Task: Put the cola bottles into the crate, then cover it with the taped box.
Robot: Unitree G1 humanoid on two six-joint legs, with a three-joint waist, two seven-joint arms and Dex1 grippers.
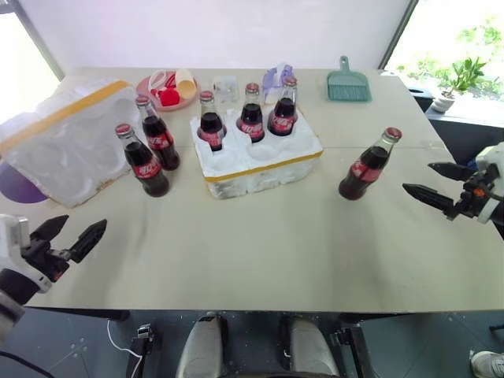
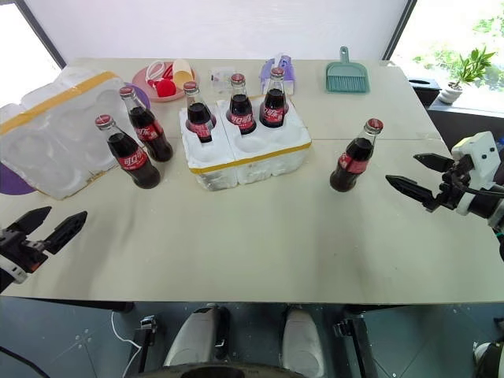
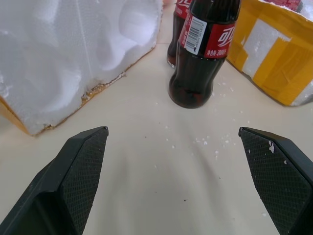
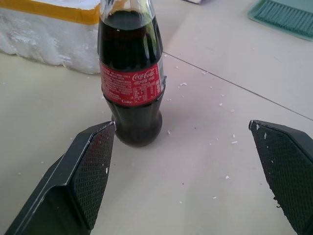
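I expect the nearer cola bottle (image 1: pixel 143 162) to sink down to its label and stand when I lower it, because bottles in the back wells (image 1: pixel 251 126) sit that deep.
The low white crate (image 1: pixel 260 161) with a yellow tape band sits mid-table and holds three cola bottles (image 1: pixel 250 114) in its back wells. Two more cola bottles (image 1: pixel 145 161) stand on the table left of it, beside the taped box (image 1: pixel 67 142), which lies on its side with its hollows showing. One cola bottle (image 1: pixel 368 165) stands alone to the right. My right gripper (image 1: pixel 429 183) is open, level with that bottle (image 4: pixel 131 83) and a short way right of it. My left gripper (image 1: pixel 69 235) is open near the front left edge, pointing toward the nearer left bottle (image 3: pixel 203 54).
Along the far edge stand a pink plate (image 1: pixel 153 90) with red and white items, a clear cup (image 1: pixel 226 88), a purple-white object (image 1: pixel 277 77) and a teal dustpan (image 1: pixel 347 82). A purple disc (image 1: pixel 20 187) lies under the box's left end. Styrofoam crumbs dot the tabletop.
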